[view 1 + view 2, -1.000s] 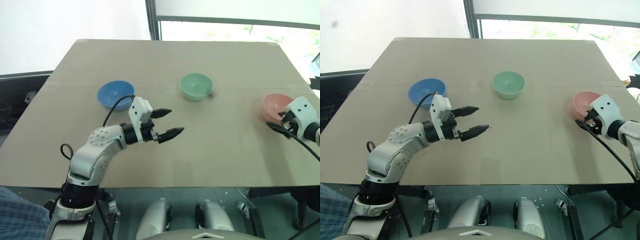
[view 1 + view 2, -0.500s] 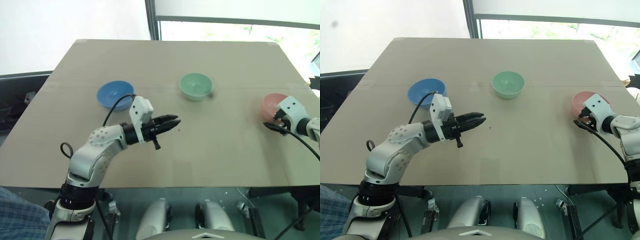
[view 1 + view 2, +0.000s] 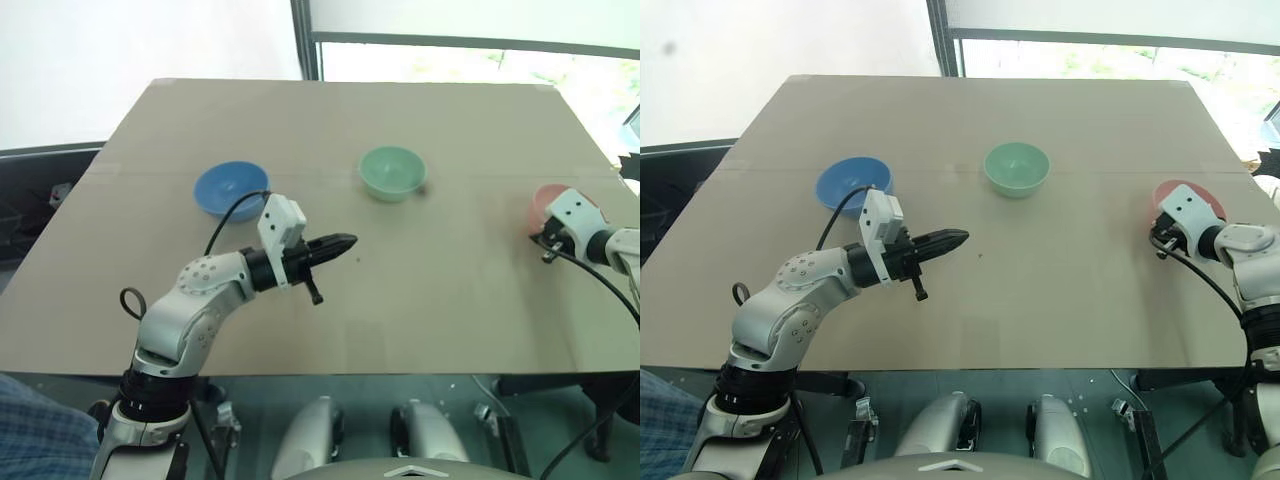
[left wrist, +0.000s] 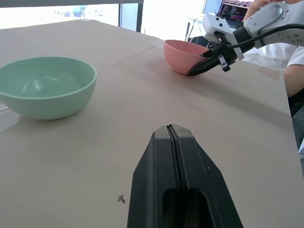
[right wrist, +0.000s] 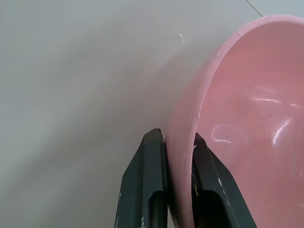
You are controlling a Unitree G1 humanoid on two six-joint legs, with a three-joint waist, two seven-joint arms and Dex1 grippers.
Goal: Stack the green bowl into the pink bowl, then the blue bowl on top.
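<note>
My right gripper is to put the pink bowl (image 3: 543,203) at the table's middle (image 3: 385,255) before stacking, because the pink bowl is near the table's edge, far from the blue bowl.
The pink bowl (image 3: 543,199) sits near the table's right edge. My right gripper (image 5: 178,136) is shut on its near rim, one finger inside the bowl and one outside; the left wrist view shows the same grip on the pink bowl (image 4: 183,54). The green bowl (image 3: 392,172) stands upright at the middle back of the table, and the blue bowl (image 3: 230,187) is at the back left. My left gripper (image 3: 345,242) hovers level over the table's middle, shut on nothing, pointing toward the right, between the blue and green bowls and nearer to me.
The tan table (image 3: 420,300) has bare room in front of the three bowls. Its right edge lies close beyond the pink bowl. A person's white sleeve (image 4: 289,57) and a screen (image 4: 232,7) show past that edge.
My left gripper closed from wide open without moving. My right gripper moved forward and down to the pink bowl and closed on its rim.
</note>
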